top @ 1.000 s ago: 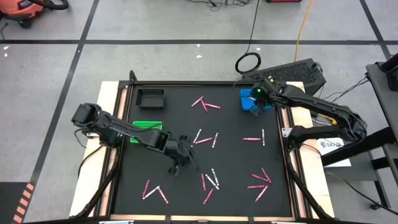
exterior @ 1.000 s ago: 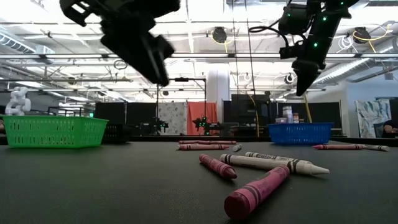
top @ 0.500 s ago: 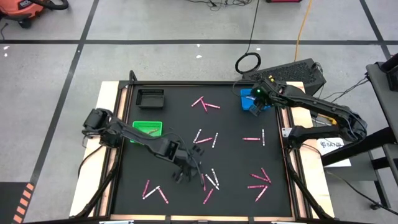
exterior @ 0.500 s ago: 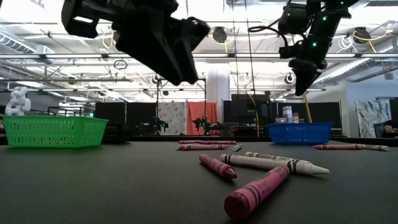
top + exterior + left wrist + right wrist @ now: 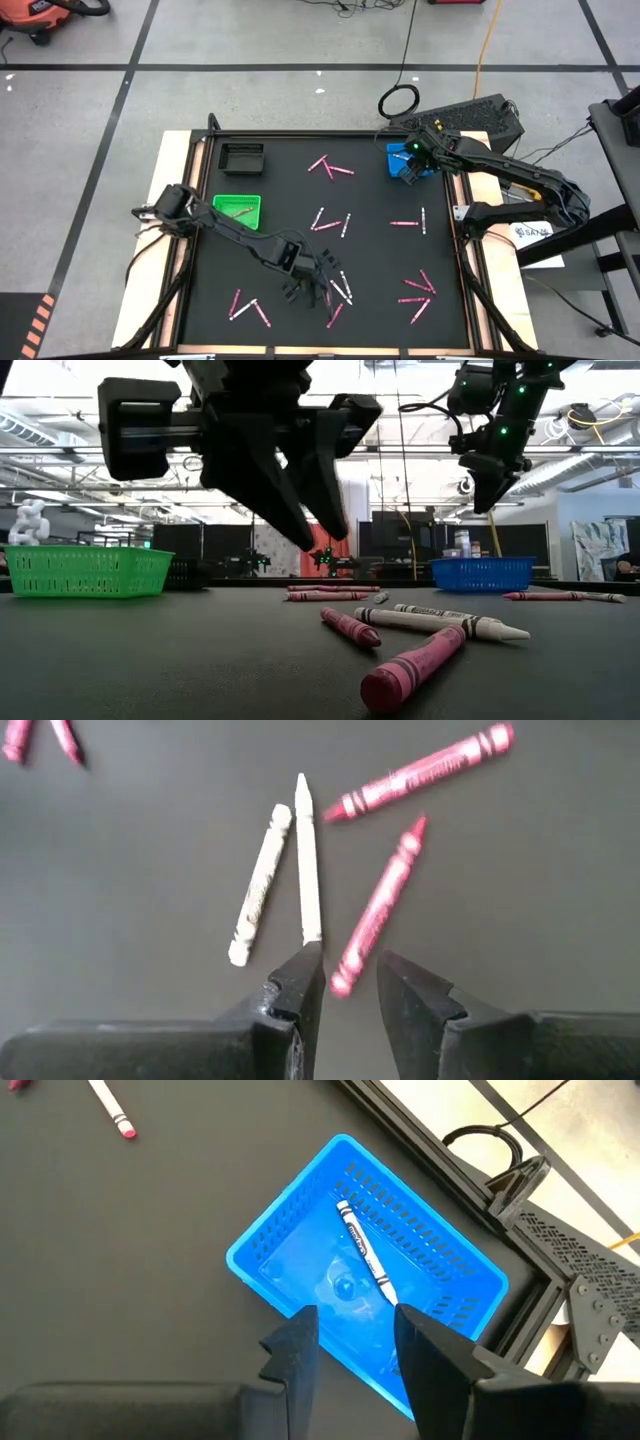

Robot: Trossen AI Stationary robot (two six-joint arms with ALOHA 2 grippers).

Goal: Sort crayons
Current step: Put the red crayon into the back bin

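Observation:
The pink crayon [image 5: 383, 900] beside the white crayons lies at a slant across my left gripper's opening. Next, I turn in line with the crayon before I grip it near its blunt end [image 5: 355, 956].
Pink and white crayons lie scattered flat on the black table top [image 5: 380, 250]. My left gripper [image 5: 312, 288] is open and empty. It hovers over a near-middle cluster of two white crayons [image 5: 308, 860] and two pink crayons [image 5: 378, 910]. In the low view its fingertips [image 5: 310, 530] hang clear above the table. My right gripper [image 5: 408, 165] is open and empty above the blue basket [image 5: 300, 1250]. One white crayon [image 5: 365, 1265] lies in that basket.
A green basket [image 5: 237, 210] holding crayons and a black tray [image 5: 242, 157] stand at the table's left. More crayon groups lie at the far middle [image 5: 330, 168], the centre [image 5: 330, 222], the right [image 5: 412, 220], the near right [image 5: 418, 292] and the near left [image 5: 248, 308].
My left gripper has gone toward the table's right and near edges, to the near-middle crayon cluster, and has turned so both fingers face the low camera. No crayon has moved.

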